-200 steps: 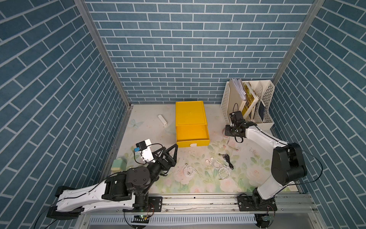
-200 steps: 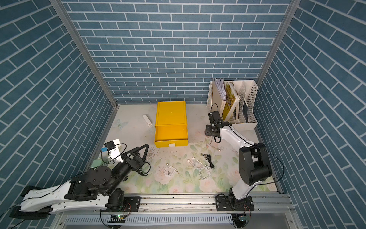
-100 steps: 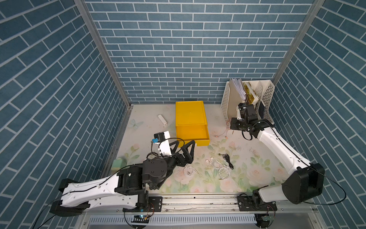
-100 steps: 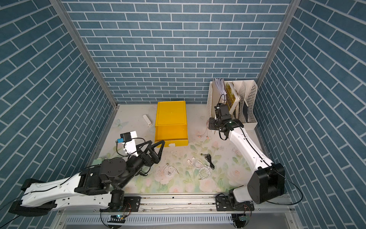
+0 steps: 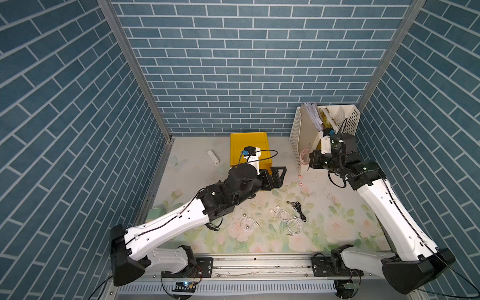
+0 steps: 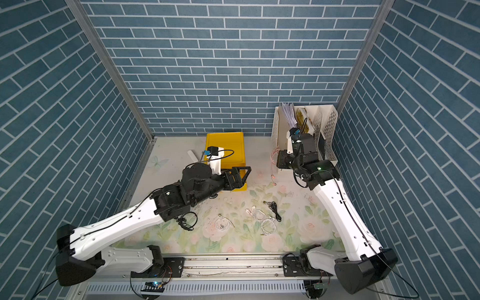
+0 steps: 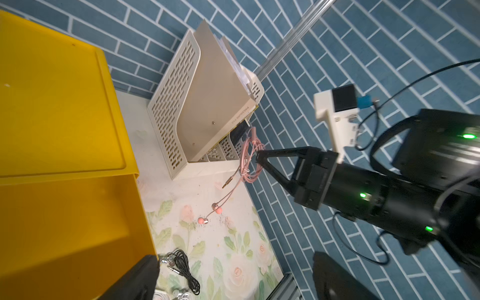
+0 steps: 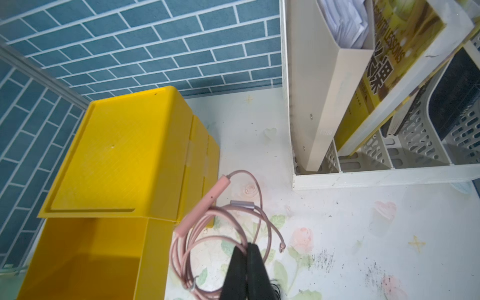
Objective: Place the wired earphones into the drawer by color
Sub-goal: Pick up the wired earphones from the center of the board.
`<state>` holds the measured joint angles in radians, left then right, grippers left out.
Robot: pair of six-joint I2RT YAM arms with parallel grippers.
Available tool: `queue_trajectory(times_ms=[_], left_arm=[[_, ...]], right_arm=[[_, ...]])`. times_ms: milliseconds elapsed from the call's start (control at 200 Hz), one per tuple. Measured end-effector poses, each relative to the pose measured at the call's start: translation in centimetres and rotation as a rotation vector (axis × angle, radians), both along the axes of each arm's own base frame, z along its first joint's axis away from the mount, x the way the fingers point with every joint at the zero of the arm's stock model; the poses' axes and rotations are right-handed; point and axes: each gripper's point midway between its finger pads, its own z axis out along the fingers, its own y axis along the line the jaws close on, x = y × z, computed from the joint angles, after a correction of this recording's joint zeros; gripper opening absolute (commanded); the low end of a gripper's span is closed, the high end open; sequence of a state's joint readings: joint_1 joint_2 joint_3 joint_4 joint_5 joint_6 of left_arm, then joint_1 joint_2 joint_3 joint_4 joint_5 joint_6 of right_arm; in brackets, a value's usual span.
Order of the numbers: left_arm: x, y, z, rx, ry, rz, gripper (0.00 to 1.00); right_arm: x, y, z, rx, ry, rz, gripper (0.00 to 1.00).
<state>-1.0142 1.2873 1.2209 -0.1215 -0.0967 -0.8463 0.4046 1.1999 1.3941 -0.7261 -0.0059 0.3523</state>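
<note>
My gripper will carry the pink wired earphones (image 7: 253, 154) to the drawer, and they will stay bundled with the earbuds trailing below, because the cable wraps around the coil's side (image 7: 245, 171).
The pink wired earphones (image 8: 207, 220) hang as a loose coil from my right gripper (image 8: 246, 246), which is shut on the cable. In both top views they dangle (image 5: 302, 161) in the air between the yellow drawer unit (image 5: 249, 145) and the file rack, earbuds lowest (image 7: 215, 207). My left gripper (image 5: 281, 172) is open at the unit's front right corner, holding nothing. The pulled-out drawer (image 7: 65, 220) looks empty. On the mat lie white earphones (image 5: 246, 223) (image 5: 292, 224) and black earphones (image 5: 298, 207). Another black coil (image 6: 185, 220) lies under the left arm.
A white perforated file rack (image 5: 298, 135) with books and papers stands in the back right corner, close behind the right gripper. A small white object (image 5: 213, 157) lies left of the drawer unit. A pale green block (image 5: 154, 214) sits at the mat's left edge.
My right gripper has risen from the mat beside the rack, carrying the pink earphones. My left arm has swung forward and right, bringing its open gripper to the drawer unit's front.
</note>
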Motion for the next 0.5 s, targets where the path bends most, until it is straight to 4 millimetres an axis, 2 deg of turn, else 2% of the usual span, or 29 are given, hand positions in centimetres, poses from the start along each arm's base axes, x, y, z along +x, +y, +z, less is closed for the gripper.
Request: queue_trajectory(times_ms=[125,250,345,500], left_arm=[[0.7,-2.6,-1.4,-0.020,0.043,-0.095,0.93],[0.7,-5.1,-2.0,-0.048,0.065,-0.191,0.92],[0.6,-6.0,-2.2,-0.063,0.070,-0.232,0.90],[0.4,-6.7,-1.4,-0.096,0.054,-0.271,0.88]], right_arm=[[-1.3,0.5,0.6,0.018,-0.013,0.044,0.00],[-1.9,0.7,0.7,0.027,-0.013,0.067,0.00],[-2.3,1.0,0.4,0.034,0.001,0.085,0.00],[-2.6,1.4,0.2,0.044,0.014,0.107,0.00]])
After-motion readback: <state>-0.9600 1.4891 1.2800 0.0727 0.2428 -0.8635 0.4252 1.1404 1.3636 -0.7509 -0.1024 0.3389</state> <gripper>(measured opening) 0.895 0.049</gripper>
